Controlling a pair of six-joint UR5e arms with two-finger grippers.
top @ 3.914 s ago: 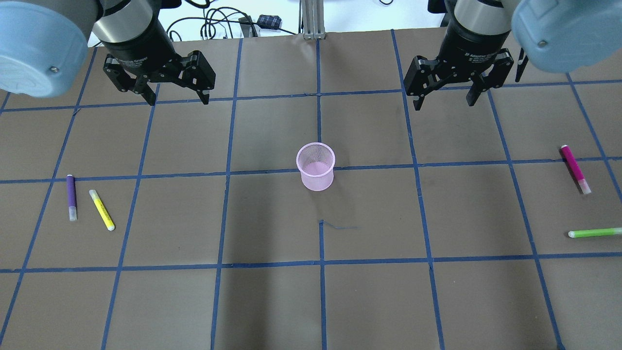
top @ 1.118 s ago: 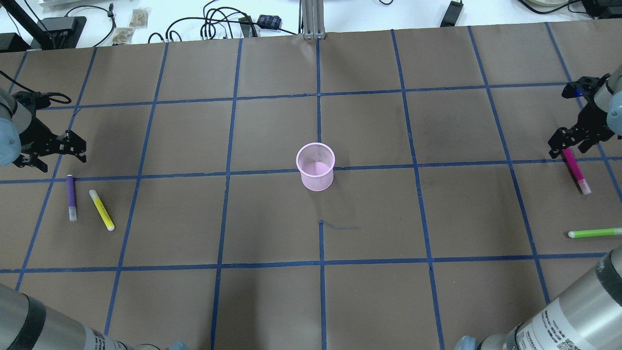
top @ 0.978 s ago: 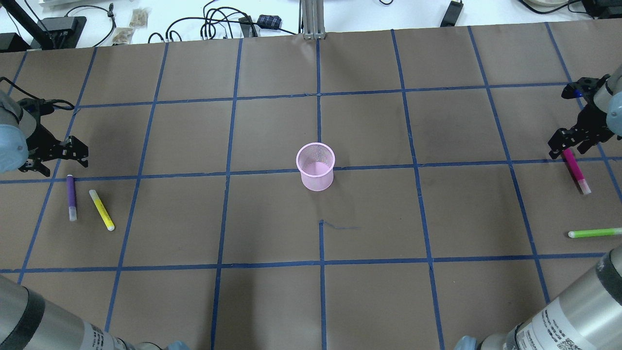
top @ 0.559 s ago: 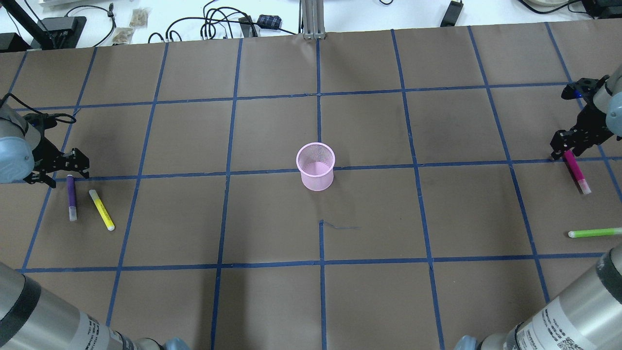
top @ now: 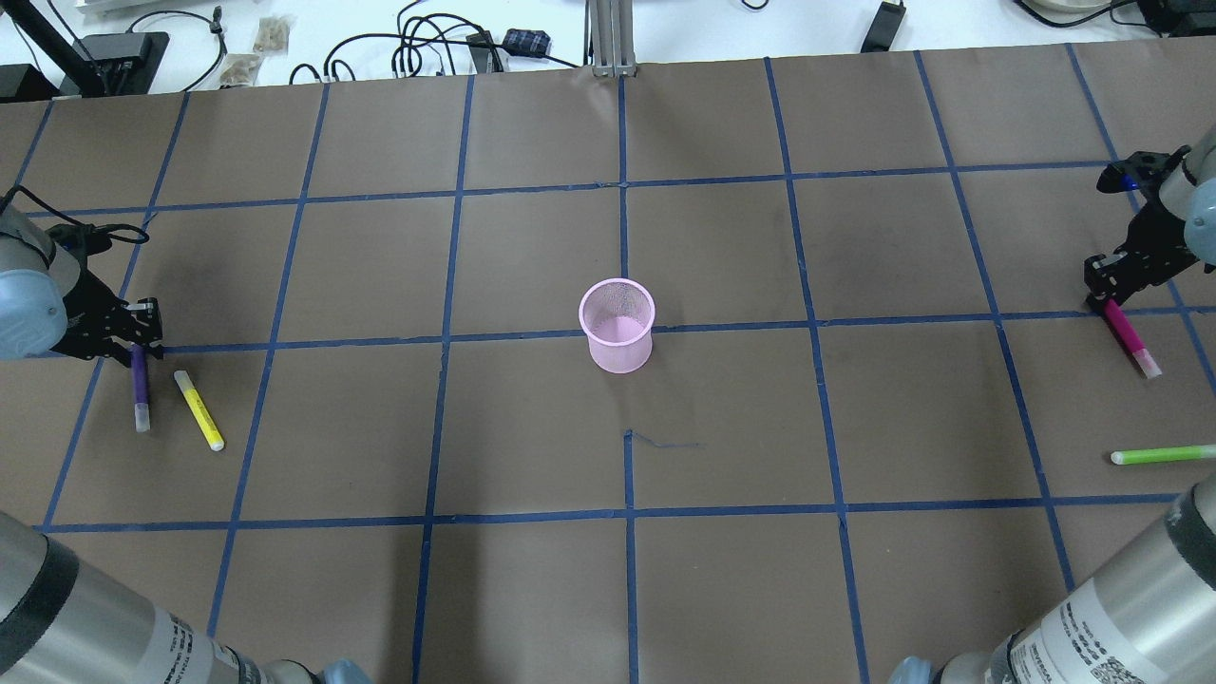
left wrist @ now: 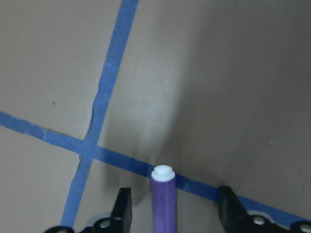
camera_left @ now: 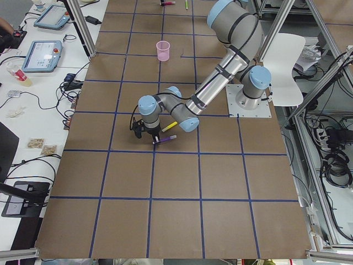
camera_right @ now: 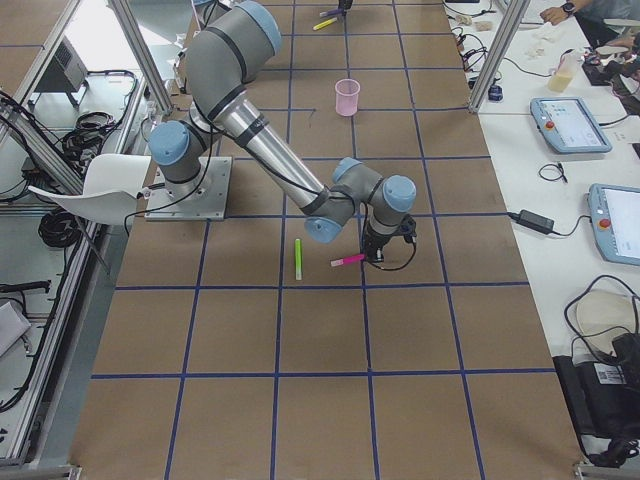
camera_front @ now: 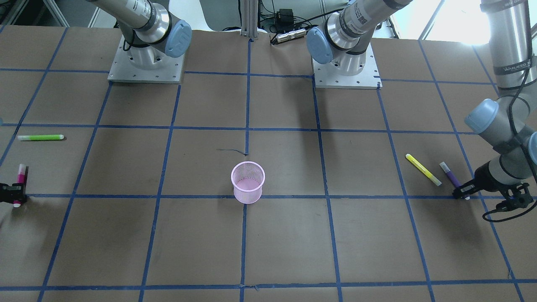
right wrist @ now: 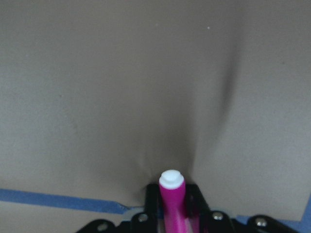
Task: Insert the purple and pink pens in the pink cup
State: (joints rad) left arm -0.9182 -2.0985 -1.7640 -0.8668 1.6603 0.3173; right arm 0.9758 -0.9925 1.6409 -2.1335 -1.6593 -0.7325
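Note:
The purple pen (camera_front: 453, 178) will lean against the cup's side when I put it in, because the pink cup's wide opening (camera_front: 248, 173) leaves lots of room around a slim pen.
The pink mesh cup (top: 617, 325) stands upright at the table's middle. The purple pen (top: 140, 385) lies flat at the far left. My left gripper (top: 142, 334) is down over its far end, open; in the left wrist view the pen (left wrist: 164, 204) sits between the two fingers (left wrist: 122, 208) with gaps on both sides. The pink pen (top: 1126, 334) lies flat at the far right. My right gripper (top: 1107, 285) is shut on its far end; in the right wrist view the fingers (right wrist: 153, 199) press against the pen (right wrist: 172, 199).
A yellow pen (top: 199, 410) lies just right of the purple pen. A green pen (top: 1161, 455) lies near the right edge, closer to the robot than the pink pen. Blue tape lines grid the brown table. Cables lie beyond the far edge.
Both arms came down from the table's far side to its outer edges. The left gripper moved over the purple pen's end. The right gripper's fingers closed on the pink pen's end.

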